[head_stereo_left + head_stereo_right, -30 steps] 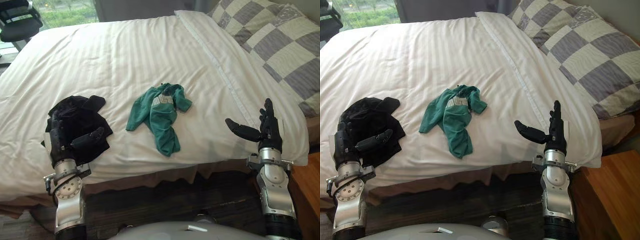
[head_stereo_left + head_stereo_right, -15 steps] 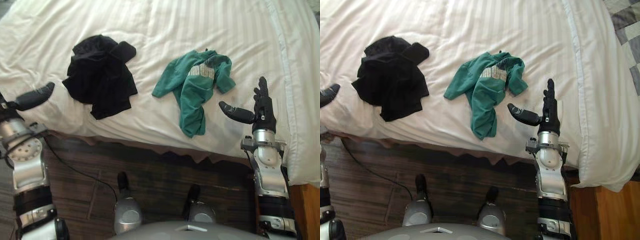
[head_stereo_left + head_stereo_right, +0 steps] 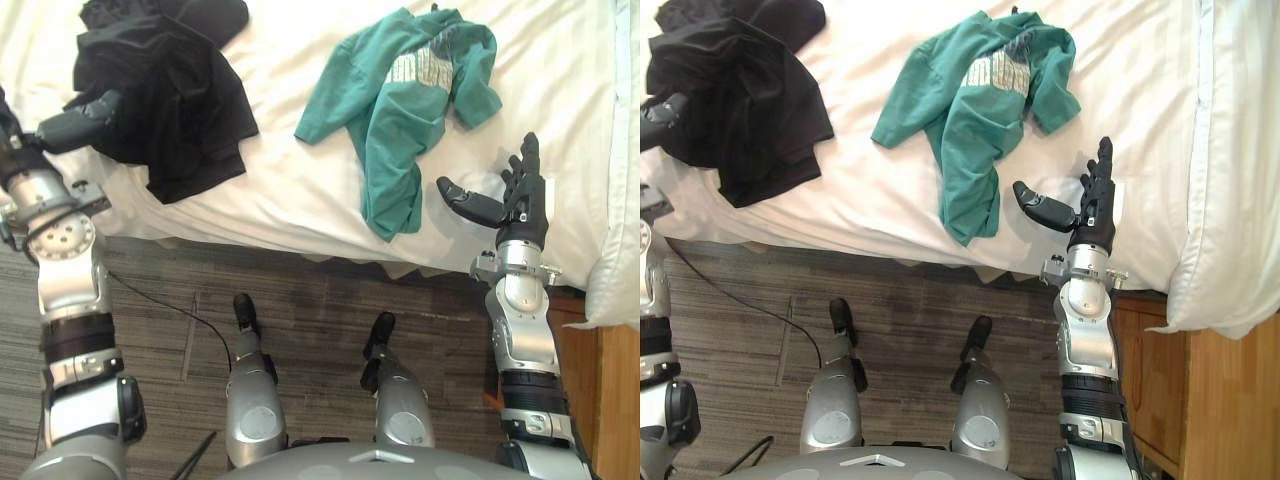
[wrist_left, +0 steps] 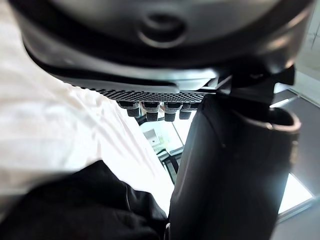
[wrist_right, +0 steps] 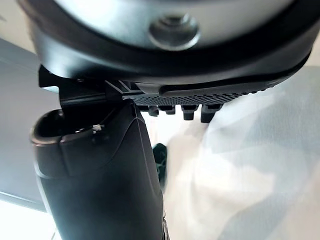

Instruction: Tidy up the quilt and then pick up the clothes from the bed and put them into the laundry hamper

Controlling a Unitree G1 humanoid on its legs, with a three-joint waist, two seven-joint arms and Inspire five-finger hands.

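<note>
The green T-shirt (image 3: 408, 110) is lying in loose, rumpled folds (image 3: 388, 158), so it will gather into a bunch and its ends will hang down when the robot carries it in its right gripper.
A crumpled black garment (image 3: 165, 90) lies on the white quilt (image 3: 300, 190) near the bed's front edge, at the left. A green T-shirt (image 3: 410, 100) is spread to its right, one end reaching toward the edge. My left hand (image 3: 70, 126) hovers just left of the black garment, fingers straight and thumb pointing at it, holding nothing; the black cloth (image 4: 75, 210) shows past it in the left wrist view. Right of the T-shirt's lower end, my right hand (image 3: 522, 205) stands open above the quilt's edge, thumb toward the shirt.
The quilt's folded right edge (image 3: 620, 150) hangs over the bed's side. A wooden nightstand (image 3: 605, 400) stands at the lower right beside my right arm. Dark carpet and floorboards (image 3: 320, 320) run along the bed's front.
The whole view has tipped down toward the bed's edge and the floor. My left hand has come off the black garment to its left side. The right hand keeps its open pose.
</note>
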